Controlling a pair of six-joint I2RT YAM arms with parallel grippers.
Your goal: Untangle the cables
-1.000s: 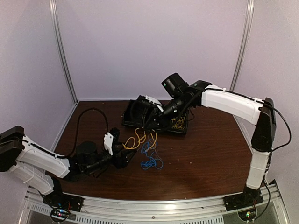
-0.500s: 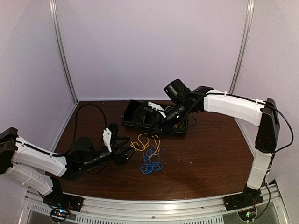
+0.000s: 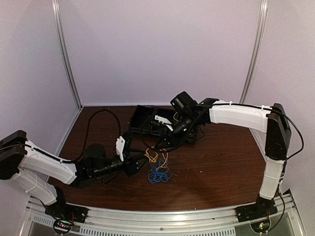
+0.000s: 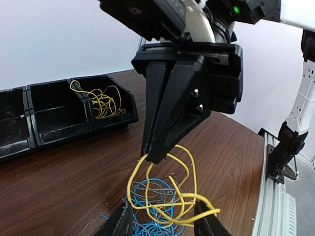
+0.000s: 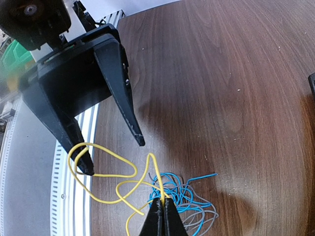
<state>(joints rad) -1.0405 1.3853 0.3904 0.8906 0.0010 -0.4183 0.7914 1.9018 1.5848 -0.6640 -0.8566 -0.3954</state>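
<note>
My left gripper should raise the yellow loop while my right gripper opens and grabs the blue cable (image 3: 158,176), because the yellow cable hangs into the blue cable (image 3: 159,159).
A yellow cable (image 3: 156,157) hangs from my right gripper (image 3: 161,144), which is shut on it well above the table; the pinch shows in the right wrist view (image 5: 162,209) and in the left wrist view (image 4: 153,156). Under it lies a tangle of blue cable (image 3: 158,174) (image 5: 197,194) and grey cable (image 4: 157,187). My left gripper (image 3: 140,161) (image 4: 162,223) is open right beside the tangle. A loop of the yellow cable (image 4: 197,196) (image 5: 98,162) hangs round one of its fingers (image 5: 81,162).
A row of black bins (image 3: 145,120) (image 4: 54,113) stands behind the tangle. One bin holds more yellow cables (image 4: 101,101). A thick black arm cable (image 3: 93,118) loops over the table at the back left. The metal rail (image 5: 69,196) runs along the near edge.
My right gripper has come down and forward from the bins with the yellow cable. My left gripper has moved right, up to the tangle. The yellow loops now hang lower and closer together.
</note>
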